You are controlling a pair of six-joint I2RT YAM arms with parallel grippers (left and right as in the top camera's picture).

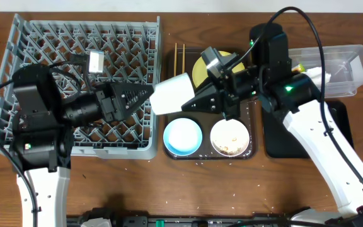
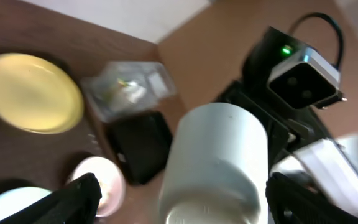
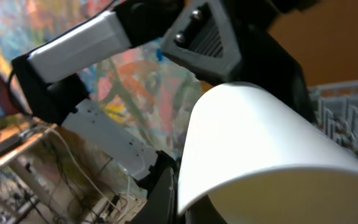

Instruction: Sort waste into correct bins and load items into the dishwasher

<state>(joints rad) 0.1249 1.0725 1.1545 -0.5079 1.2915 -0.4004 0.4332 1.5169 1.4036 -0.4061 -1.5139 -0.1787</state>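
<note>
The robot's right gripper has the white cup (image 1: 190,91) by its rim, so the left gripper should grip the cup's base (image 1: 155,101) and put the cup rim-down in the grey dish rack.
A small white cup (image 1: 172,94) hangs in the air between the grey dish rack (image 1: 55,44) and the brown serving tray (image 1: 251,151). My right gripper (image 1: 197,101) is shut on its rim, which fills the right wrist view (image 3: 253,143). My left gripper (image 1: 142,98) is open, with one finger on each side of the cup's base (image 2: 216,162), not touching it. On the serving tray lie the pale-yellow plate (image 1: 200,70), the light-blue bowl (image 1: 182,137), the white bowl (image 1: 230,137) with rice-like scraps, and the chopsticks (image 1: 179,60).
The clear tub (image 1: 342,66) stands at the far right with a wrapper (image 1: 300,66) and white paper in it. The glossy black tray (image 1: 276,135) lies under my right arm. Rice grains are scattered along the table's front.
</note>
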